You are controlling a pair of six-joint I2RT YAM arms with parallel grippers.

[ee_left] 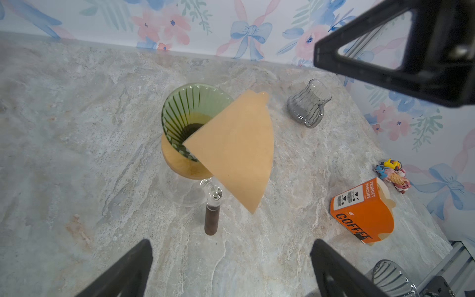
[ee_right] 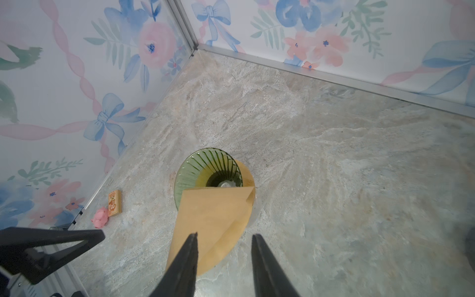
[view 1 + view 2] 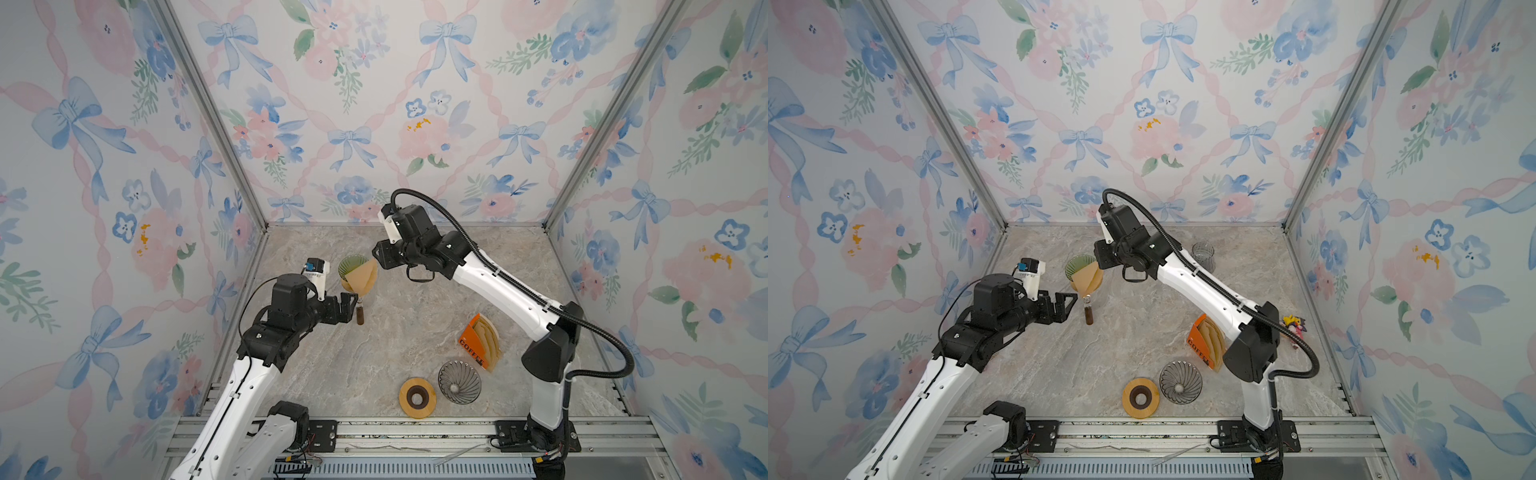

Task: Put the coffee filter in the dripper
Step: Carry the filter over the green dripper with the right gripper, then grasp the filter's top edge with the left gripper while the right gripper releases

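The coffee filter is leaning out over the dripper's rim (image 3: 358,273), so my right gripper should move back and my left gripper should pull the filter (image 3: 365,281) up straight inside.
A green ribbed glass dripper (image 3: 347,264) (image 3: 1076,262) sits on a wooden collar atop a clear carafe with a brown handle (image 1: 212,218). A flat, folded brown coffee filter (image 3: 365,275) (image 1: 239,149) (image 2: 210,221) leans on the dripper's (image 1: 180,113) rim. Its point is up at the dripper's rim (image 2: 203,164) and most of the paper sticks out over the side. My right gripper (image 2: 226,235) (image 3: 375,257) is open just behind the filter; the paper is clear of both fingers. My left gripper (image 1: 231,244) (image 3: 348,305) is wide open beside the carafe handle, holding nothing.
An orange coffee filter box (image 3: 478,343), a grey glass dripper (image 3: 459,381) and a wooden ring (image 3: 417,397) stand at the front right. A grey glass mug (image 3: 1203,252) is at the back, a small toy (image 3: 1293,324) by the right wall, a pink pig (image 2: 101,217) near the left wall.
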